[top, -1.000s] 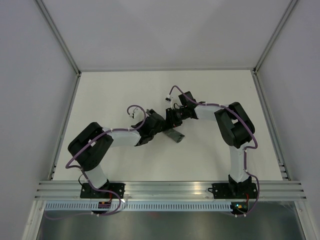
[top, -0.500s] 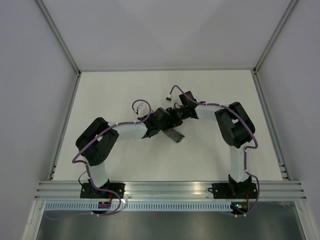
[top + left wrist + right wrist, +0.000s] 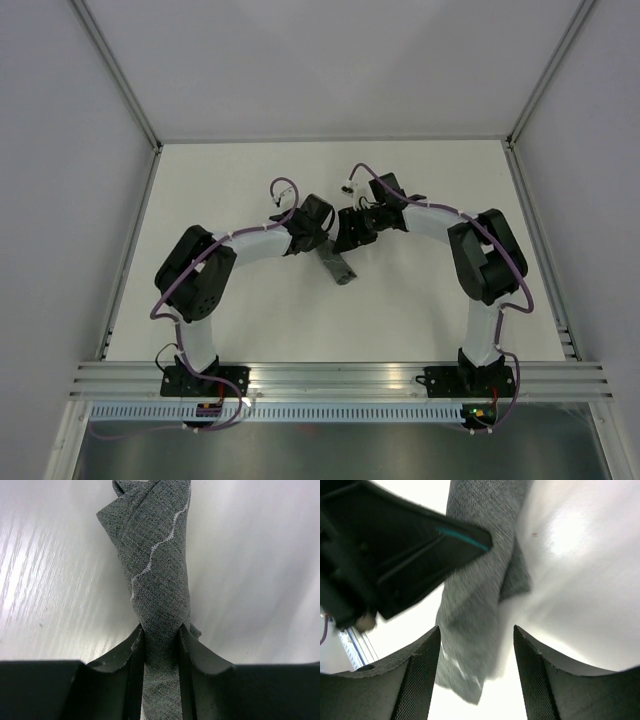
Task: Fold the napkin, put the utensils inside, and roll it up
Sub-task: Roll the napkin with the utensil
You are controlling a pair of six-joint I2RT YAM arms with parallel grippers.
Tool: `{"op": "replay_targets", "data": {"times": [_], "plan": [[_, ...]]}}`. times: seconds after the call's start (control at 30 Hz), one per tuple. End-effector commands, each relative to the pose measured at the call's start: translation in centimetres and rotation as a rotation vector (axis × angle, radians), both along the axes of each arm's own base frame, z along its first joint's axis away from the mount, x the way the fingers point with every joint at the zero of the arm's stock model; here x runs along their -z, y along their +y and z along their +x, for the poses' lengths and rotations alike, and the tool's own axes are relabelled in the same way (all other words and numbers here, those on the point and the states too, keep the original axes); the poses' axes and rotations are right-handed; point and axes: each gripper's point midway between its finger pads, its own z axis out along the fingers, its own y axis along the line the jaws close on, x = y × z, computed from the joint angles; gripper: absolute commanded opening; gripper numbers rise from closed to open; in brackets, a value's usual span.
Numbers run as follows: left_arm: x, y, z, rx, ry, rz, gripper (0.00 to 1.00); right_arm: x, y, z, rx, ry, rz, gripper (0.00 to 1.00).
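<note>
I should back my right gripper away while my left gripper turns the rolled napkin point(image 3: 339, 267) straight and puts it down, because the napkin slants from my left gripper.
The napkin point(image 3: 337, 266) is a narrow rolled bundle of dark grey cloth, hanging at a slant over the middle of the table. My left gripper point(image 3: 161, 635) is shut on its upper part, and the cloth point(image 3: 159, 575) with its wavy pale stitch line runs away from the jaws. My right gripper point(image 3: 476, 632) is open, its fingers apart on either side of the bundle's blurred end point(image 3: 470, 625) without pinching it. The left gripper's black body point(image 3: 395, 550) shows close by in the right wrist view. The utensils are out of view.
Both arms point(image 3: 250, 245) meet over the middle of the white table point(image 3: 200, 180). Grey walls with metal corner posts point(image 3: 120, 80) close in the sides, and an aluminium rail point(image 3: 330, 380) runs along the near edge.
The left gripper moved right and closed on the rolled napkin. The right gripper has opened and let go of it. The bundle now hangs more steeply from the left gripper.
</note>
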Motion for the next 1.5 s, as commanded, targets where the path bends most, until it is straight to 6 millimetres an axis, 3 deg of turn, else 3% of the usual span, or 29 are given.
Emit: {"op": "replay_targets", "data": {"times": [0.0, 0.17, 0.43, 0.73, 1.03, 1.23, 1.47], "plan": [[-1.1, -0.4, 1.4, 0.178, -0.003, 0.081, 0.11, -3.5, -2.3, 1.7, 0.05, -0.079, 0.003, 0.66], [-1.2, -0.8, 2.7, 0.331, 0.01, 0.147, 0.1, -5.4, -6.7, 4.0, 0.129, -0.115, 0.013, 0.67], [-1.2, -1.0, 4.7, 0.519, 0.03, 0.269, 0.11, -6.9, -13.6, 7.0, 0.225, -0.153, 0.02, 0.67], [-1.1, -0.6, 6.1, 0.586, 0.082, 0.374, 0.12, -7.3, -18.4, 7.9, 0.286, -0.166, 0.029, 0.67], [-1.8, -1.9, 6.7, 0.537, 0.099, 0.333, 0.2, -6.9, -20.2, 7.5, 0.297, -0.167, 0.022, 0.67], [-1.3, -2.3, 6.2, 0.462, 0.113, 0.345, 0.32, -6.6, -20.4, 7.1, 0.287, -0.163, 0.013, 0.67], [-1.3, -2.8, 5.9, 0.44, 0.111, 0.376, 0.37, -6.8, -20.4, 7.1, 0.279, -0.167, 0.01, 0.66]]}}
